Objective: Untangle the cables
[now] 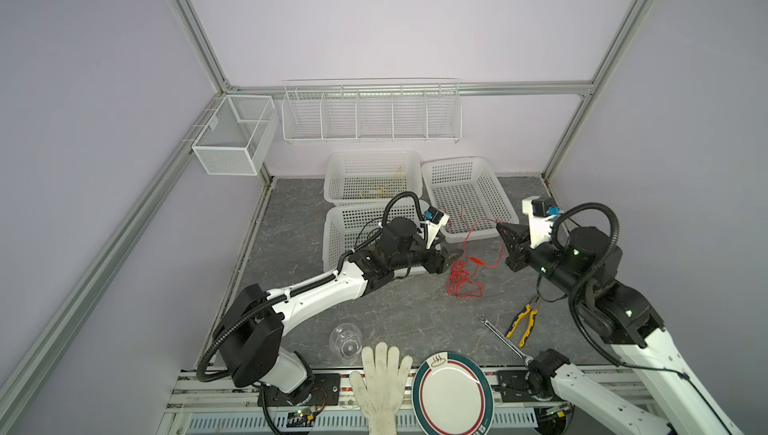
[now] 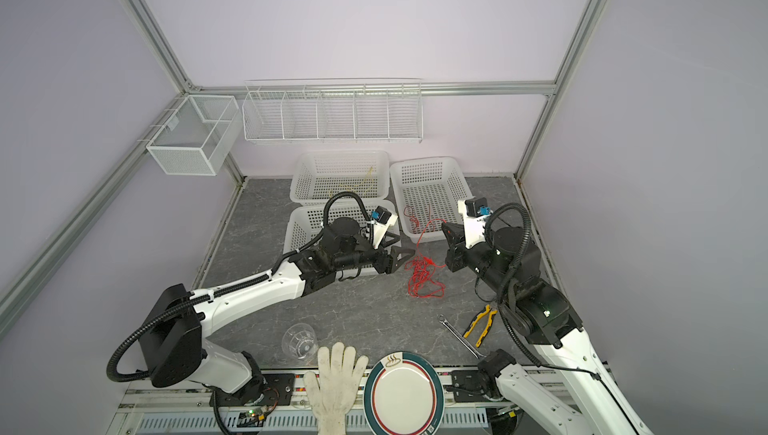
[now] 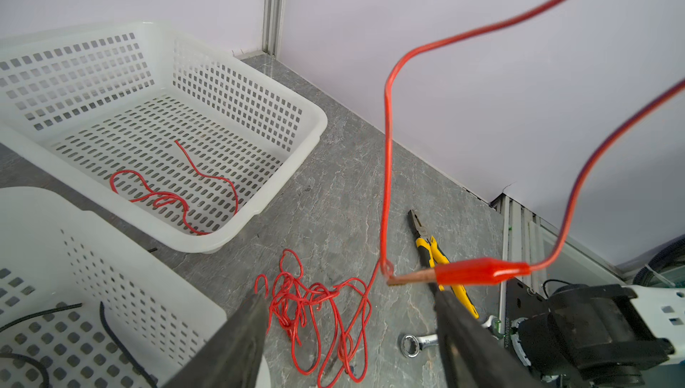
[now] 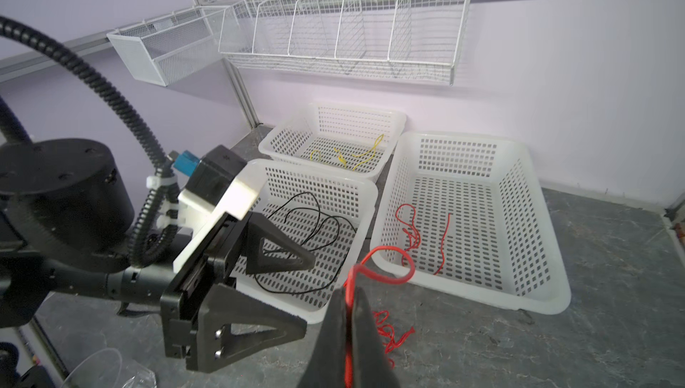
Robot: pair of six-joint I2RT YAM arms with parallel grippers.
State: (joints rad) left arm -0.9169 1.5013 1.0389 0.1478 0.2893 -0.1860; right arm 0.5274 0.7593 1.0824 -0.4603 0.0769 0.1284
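Note:
Next, my right gripper pulls the strand of cable it holds clear first, because that cable still runs down into the tangle (image 1: 463, 258). Then it should lower the cable into the basket with the red piece (image 1: 472, 193).
A tangled red cable (image 1: 461, 281) (image 2: 424, 279) (image 3: 315, 304) lies on the grey table between both grippers. My right gripper (image 1: 498, 227) (image 4: 350, 293) is shut on a strand of it, lifted above the heap. A red alligator clip (image 3: 482, 273) on that strand hangs in the air. My left gripper (image 1: 451, 251) (image 3: 350, 293) stands open just left of the tangle, holding nothing. A short red cable piece (image 4: 411, 234) lies in the right basket (image 1: 469, 162). A black cable (image 4: 311, 230) lies in the front basket, and a yellow cable (image 4: 352, 156) in the back one.
Yellow-handled pliers (image 1: 524, 320) and a wrench (image 1: 500, 339) lie front right of the tangle. A clear cup (image 1: 345, 339), a white glove (image 1: 382, 387) and a plate (image 1: 453, 395) sit along the front edge. Wire racks (image 1: 370, 115) hang on the back wall.

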